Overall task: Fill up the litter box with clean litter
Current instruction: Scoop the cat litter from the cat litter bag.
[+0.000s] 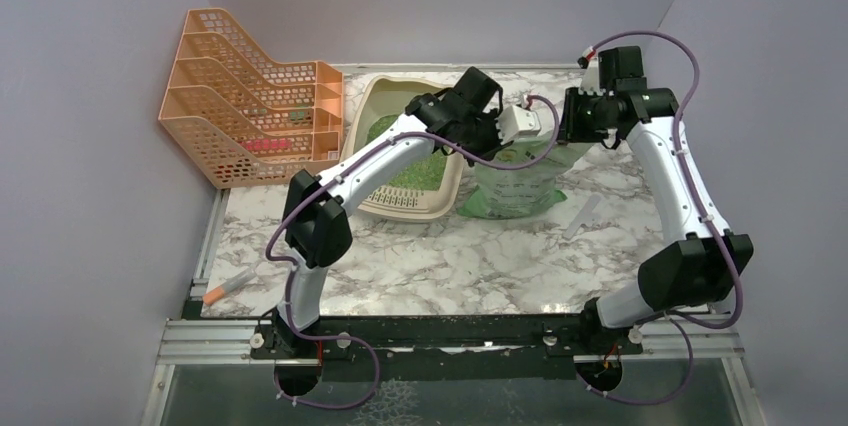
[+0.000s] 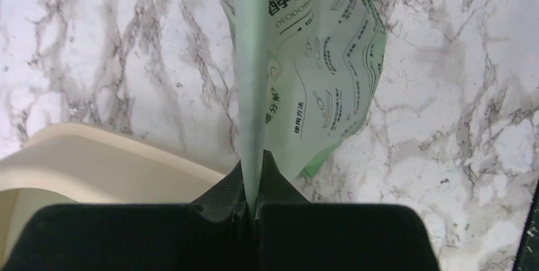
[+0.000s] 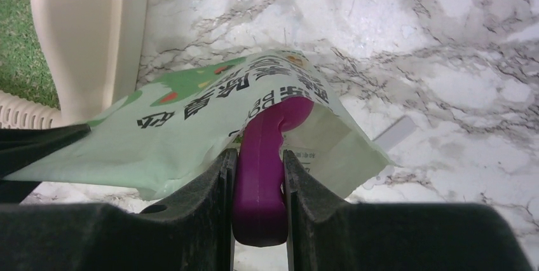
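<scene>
Next, I swing the scoop's handle low with my right gripper and make the scoop level before I pull litter out, because the scoop points steeply down into the bag's opening.
The beige litter box lies at the back of the table, with green clean litter spread inside it. Right of it stands the translucent green printed bag. My left gripper is shut on the bag's thin upper edge, with the litter box rim just to its left. My right gripper is shut on the handle of a magenta scoop. The scoop's far end runs into the bag's mouth and is hidden there. The box wall and litter show at the left of the right wrist view.
An orange mesh file rack stands at the back left, beside the litter box. A white strip lies on the marble right of the bag. An orange-tipped pen rests near the table's front left edge. Walls close in on both sides.
</scene>
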Controlling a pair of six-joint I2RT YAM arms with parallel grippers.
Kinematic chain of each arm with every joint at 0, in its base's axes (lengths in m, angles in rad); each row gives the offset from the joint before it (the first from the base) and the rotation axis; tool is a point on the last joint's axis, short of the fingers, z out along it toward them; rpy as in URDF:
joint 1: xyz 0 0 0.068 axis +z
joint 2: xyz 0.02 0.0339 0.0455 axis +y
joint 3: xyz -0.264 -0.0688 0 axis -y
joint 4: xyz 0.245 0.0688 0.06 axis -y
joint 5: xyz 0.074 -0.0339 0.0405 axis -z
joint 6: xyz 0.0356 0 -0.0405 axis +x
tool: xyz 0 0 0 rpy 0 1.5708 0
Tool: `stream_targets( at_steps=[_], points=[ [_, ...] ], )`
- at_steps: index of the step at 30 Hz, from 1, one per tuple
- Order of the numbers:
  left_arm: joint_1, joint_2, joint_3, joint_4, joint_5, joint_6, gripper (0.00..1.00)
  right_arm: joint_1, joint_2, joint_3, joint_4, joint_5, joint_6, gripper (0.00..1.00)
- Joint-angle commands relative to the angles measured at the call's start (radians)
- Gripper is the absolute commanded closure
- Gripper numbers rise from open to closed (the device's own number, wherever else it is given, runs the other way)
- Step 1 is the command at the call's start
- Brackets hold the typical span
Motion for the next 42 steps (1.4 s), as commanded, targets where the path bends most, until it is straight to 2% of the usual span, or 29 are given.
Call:
stream_targets(
  at_steps=[1, 5, 7, 13, 20, 28, 36, 42],
  points=[
    [0.004, 0.031, 0.161, 0.121, 0.086, 0.100, 1.00, -0.026, -0.030, 0.041, -0.088, -0.039, -0.008, 0.98],
    [0.003, 0.053, 0.233, 0.123, 0.138, 0.141, 1.00, -0.030, -0.057, 0.029, -0.141, -0.046, 0.021, 0.98],
    [0.004, 0.049, 0.218, 0.121, 0.143, 0.151, 1.00, -0.030, -0.077, 0.001, -0.147, -0.054, 0.029, 0.98],
    [0.004, -0.035, 0.012, 0.123, 0.135, 0.148, 1.00, -0.031, -0.079, -0.068, -0.128, -0.028, 0.033, 0.99],
    [0.004, -0.065, -0.091, 0.148, 0.150, 0.072, 1.00, -0.027, -0.006, -0.144, -0.015, -0.179, 0.002, 0.99],
    [0.005, -0.068, -0.098, 0.193, 0.124, 0.071, 1.00, -0.028, 0.027, -0.170, 0.075, -0.363, -0.004, 0.99],
    [0.005, -0.076, -0.084, 0.219, 0.089, 0.078, 1.00, -0.060, 0.055, -0.111, 0.094, -0.568, -0.013, 0.99],
    [0.005, -0.077, 0.001, 0.223, 0.089, 0.116, 1.00, -0.144, -0.015, -0.062, 0.016, -0.574, -0.025, 0.99]
  ],
)
